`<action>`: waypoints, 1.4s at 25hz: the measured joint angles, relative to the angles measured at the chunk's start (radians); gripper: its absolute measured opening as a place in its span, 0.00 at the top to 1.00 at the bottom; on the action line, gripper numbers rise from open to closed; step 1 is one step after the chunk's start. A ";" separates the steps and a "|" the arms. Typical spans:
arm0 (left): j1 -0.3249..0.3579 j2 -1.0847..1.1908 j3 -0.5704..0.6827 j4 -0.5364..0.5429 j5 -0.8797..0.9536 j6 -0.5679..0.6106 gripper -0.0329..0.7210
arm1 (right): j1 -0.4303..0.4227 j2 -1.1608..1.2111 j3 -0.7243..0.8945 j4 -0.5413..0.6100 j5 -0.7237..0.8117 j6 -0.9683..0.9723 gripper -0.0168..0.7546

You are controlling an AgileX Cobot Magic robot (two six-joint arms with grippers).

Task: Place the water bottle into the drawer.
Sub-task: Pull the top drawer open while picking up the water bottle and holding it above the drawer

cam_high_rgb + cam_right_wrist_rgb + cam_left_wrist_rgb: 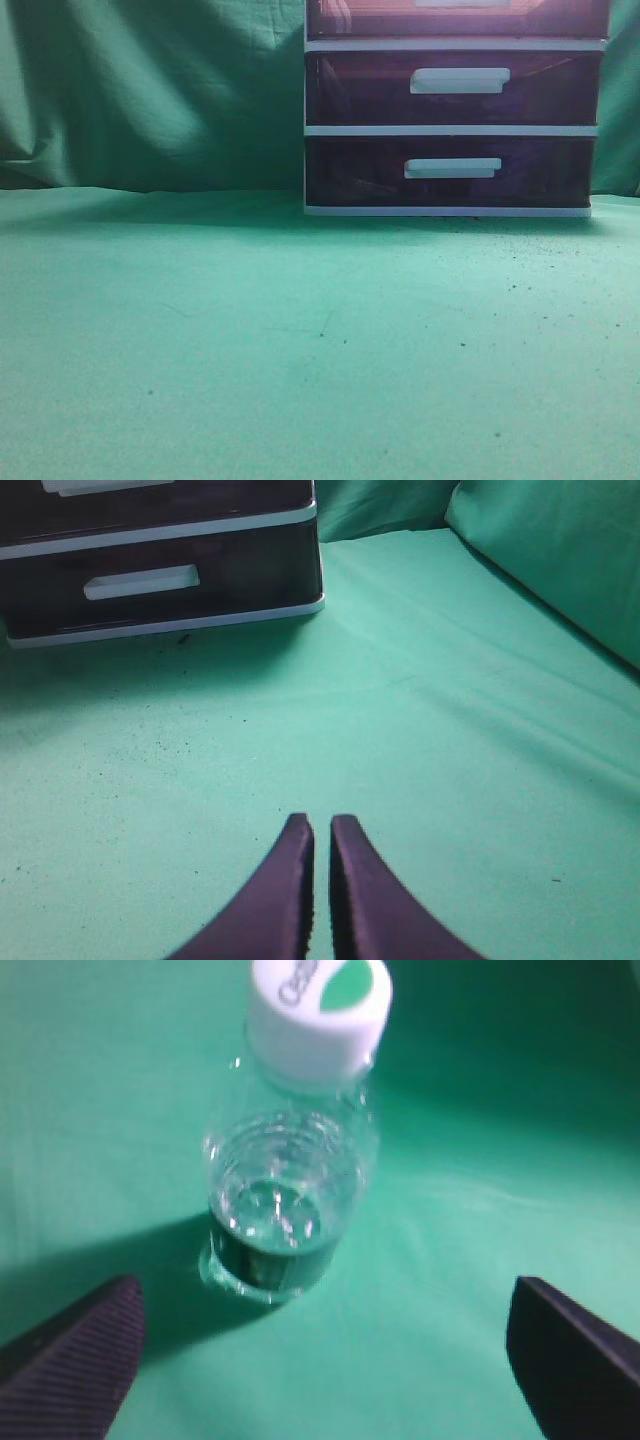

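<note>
The bottle is thin and round, and the top drawer is wide. The bottle will lie on its side when I lower it into the drawer.
A clear plastic water bottle with a white cap stands upright on the green cloth in the left wrist view, with a little water in it. My left gripper is open wide; the bottle stands just beyond its fingertips, left of centre, untouched. The dark drawer unit with white handles stands at the back right in the exterior view, all its drawers shut; it also shows in the right wrist view. My right gripper is shut and empty above bare cloth. Neither gripper nor the bottle shows in the exterior view.
Green cloth covers the table and hangs as a backdrop. A raised fold of green cloth lies at the right in the right wrist view. Small dark specks dot the cloth near the drawer unit.
</note>
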 joint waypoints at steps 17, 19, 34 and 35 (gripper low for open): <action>0.001 0.398 -0.219 0.164 -0.119 0.002 0.47 | 0.000 0.000 0.000 0.000 0.000 0.000 0.92; 0.001 0.398 -0.220 0.176 -0.120 0.002 0.55 | 0.000 0.000 0.000 0.000 0.000 0.000 0.92; -0.184 0.069 -0.351 0.183 0.264 0.004 0.56 | 0.000 0.000 0.000 0.000 0.000 0.000 0.92; -0.215 0.048 -0.367 0.183 0.292 0.004 0.56 | 0.000 0.000 0.000 0.000 0.000 0.000 0.92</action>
